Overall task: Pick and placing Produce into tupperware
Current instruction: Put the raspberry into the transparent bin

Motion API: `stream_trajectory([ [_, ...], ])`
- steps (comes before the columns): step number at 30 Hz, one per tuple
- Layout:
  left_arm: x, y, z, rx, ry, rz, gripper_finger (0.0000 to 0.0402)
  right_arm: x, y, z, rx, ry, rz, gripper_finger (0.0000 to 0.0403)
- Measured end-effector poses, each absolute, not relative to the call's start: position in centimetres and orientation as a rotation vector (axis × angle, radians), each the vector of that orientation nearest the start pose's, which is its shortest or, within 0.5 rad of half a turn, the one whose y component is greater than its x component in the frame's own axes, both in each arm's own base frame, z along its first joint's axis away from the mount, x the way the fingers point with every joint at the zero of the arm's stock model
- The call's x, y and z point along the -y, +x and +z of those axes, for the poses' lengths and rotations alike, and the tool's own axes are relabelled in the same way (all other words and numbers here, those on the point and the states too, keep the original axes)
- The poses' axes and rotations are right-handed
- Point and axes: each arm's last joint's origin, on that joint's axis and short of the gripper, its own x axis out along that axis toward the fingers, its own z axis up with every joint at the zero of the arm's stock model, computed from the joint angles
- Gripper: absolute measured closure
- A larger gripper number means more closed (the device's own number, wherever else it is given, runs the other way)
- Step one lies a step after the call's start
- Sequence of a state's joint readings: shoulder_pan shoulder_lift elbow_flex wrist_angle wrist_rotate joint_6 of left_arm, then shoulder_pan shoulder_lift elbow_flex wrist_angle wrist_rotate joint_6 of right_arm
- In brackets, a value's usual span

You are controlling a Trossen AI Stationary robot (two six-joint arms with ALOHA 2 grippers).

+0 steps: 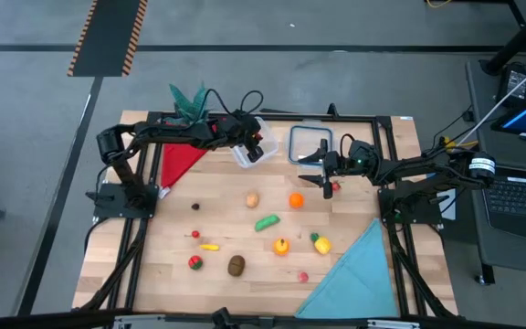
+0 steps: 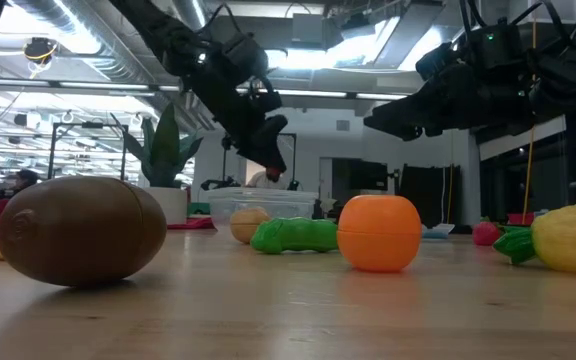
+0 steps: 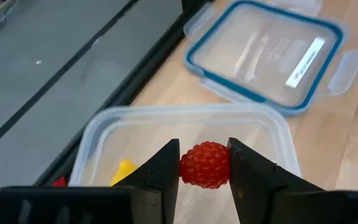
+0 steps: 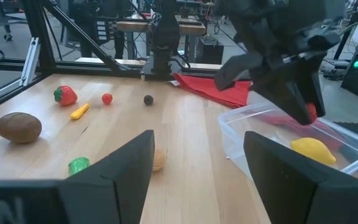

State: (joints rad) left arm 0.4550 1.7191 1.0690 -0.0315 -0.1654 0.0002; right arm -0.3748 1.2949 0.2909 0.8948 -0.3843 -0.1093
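Note:
The red berry is hanging above the clear tupperware's rim, to one side of the yellow piece, so the left gripper goes on lowering it and lets go over the free part of the tupperware's bottom.
A red bumpy berry of the produce sits between the fingers of my left gripper, which hangs over the clear tupperware at the table's far middle. Inside the tupperware lies a yellow piece. My right gripper stands open and holds nothing, to the right of the tupperware. More produce lies spread over the table's middle and near part, such as the orange and the green pod. My left gripper pinches the red berry by its two opposite sides between its two fingers. The fingers slant down from the table's left side. The berry is lifted clear, above the tupperware's open top.
The clear lid with a blue rim lies flat right of the tupperware. A red cloth lies at the far left, a blue cloth at the near right. A potted plant stands at the far edge. A brown kiwi lies near the front.

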Motion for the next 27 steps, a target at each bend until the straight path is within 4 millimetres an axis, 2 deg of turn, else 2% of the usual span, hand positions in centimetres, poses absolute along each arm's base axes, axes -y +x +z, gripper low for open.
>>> stream_trajectory([
  [7,-17.2,32.5,19.3,-0.713,-0.109,0.611,0.0296,7.2,21.3,17.3,-0.101,-0.069,0.015,0.0153],
  [11,-17.4,32.8,17.9,-0.755,-0.117,0.611,0.0284,7.2,21.3,17.3,-0.101,-0.069,0.015,0.0153],
  [16,-17.8,32.9,16.5,-0.801,-0.111,0.606,0.0291,7.2,21.3,17.3,-0.102,-0.069,0.015,0.0153],
  [19,-17.9,32.9,16.6,-0.794,-0.093,0.603,0.0285,7.2,21.3,17.3,-0.102,-0.069,0.015,0.0153],
  [27,-17.4,33.8,17.4,-0.725,0.02,0.556,0.023,7.2,21.3,17.3,-0.103,-0.072,0.015,0.0153],
])
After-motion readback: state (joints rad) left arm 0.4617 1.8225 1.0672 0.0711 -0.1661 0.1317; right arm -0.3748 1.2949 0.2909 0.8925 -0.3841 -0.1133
